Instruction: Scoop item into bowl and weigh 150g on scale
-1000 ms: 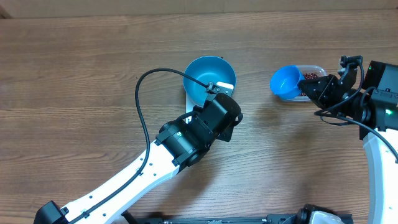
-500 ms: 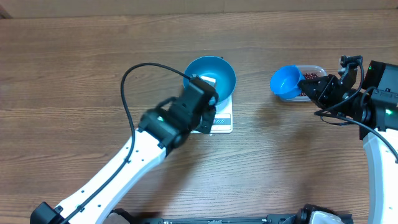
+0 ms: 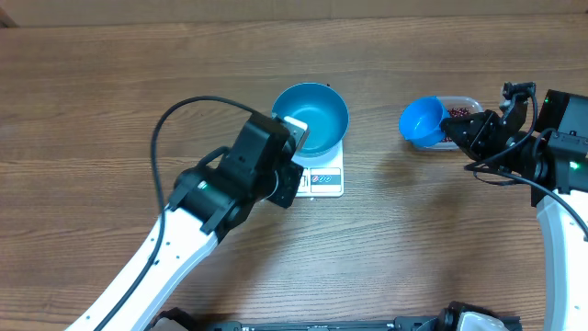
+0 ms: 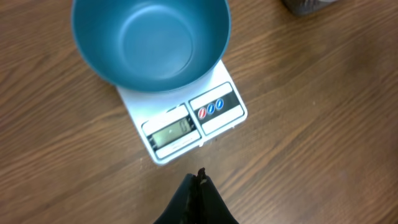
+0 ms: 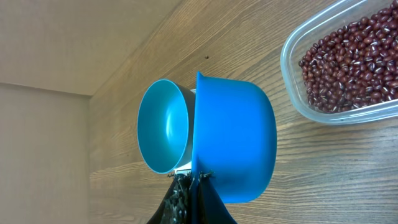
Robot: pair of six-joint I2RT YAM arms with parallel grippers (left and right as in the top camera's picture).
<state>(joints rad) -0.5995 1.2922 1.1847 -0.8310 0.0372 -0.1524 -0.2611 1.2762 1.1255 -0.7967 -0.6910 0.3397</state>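
Note:
The blue bowl's rim (image 3: 279,103) is under my left gripper's wrist, so my left gripper should pull back and open in front of the display (image 4: 173,133) to clear the bowl for beans.
The round blue bowl (image 3: 312,118) (image 4: 149,40) stands empty on the white scale (image 3: 326,180) (image 4: 214,112), whose display faces the front. My left gripper (image 4: 199,177) is shut and empty, hovering over the wood just in front of the display; the left wrist (image 3: 262,165) sits at the scale's left front. My right gripper (image 5: 198,180) is shut on the rim end of a smaller blue scoop (image 3: 423,120) (image 5: 236,146), held on its side and empty. The red-brown beans (image 5: 351,59) lie in a clear tub (image 3: 462,108) just right of the scoop.
Bare wooden tabletop (image 3: 110,92) spreads around the scale and between it and the tub. The left arm's black cable (image 3: 165,138) loops above the table at the left. The right arm's body (image 3: 551,147) sits at the right edge.
My left arm has swung left and drawn back from over the scale, uncovering its display and front. The right arm and scoop have stayed put.

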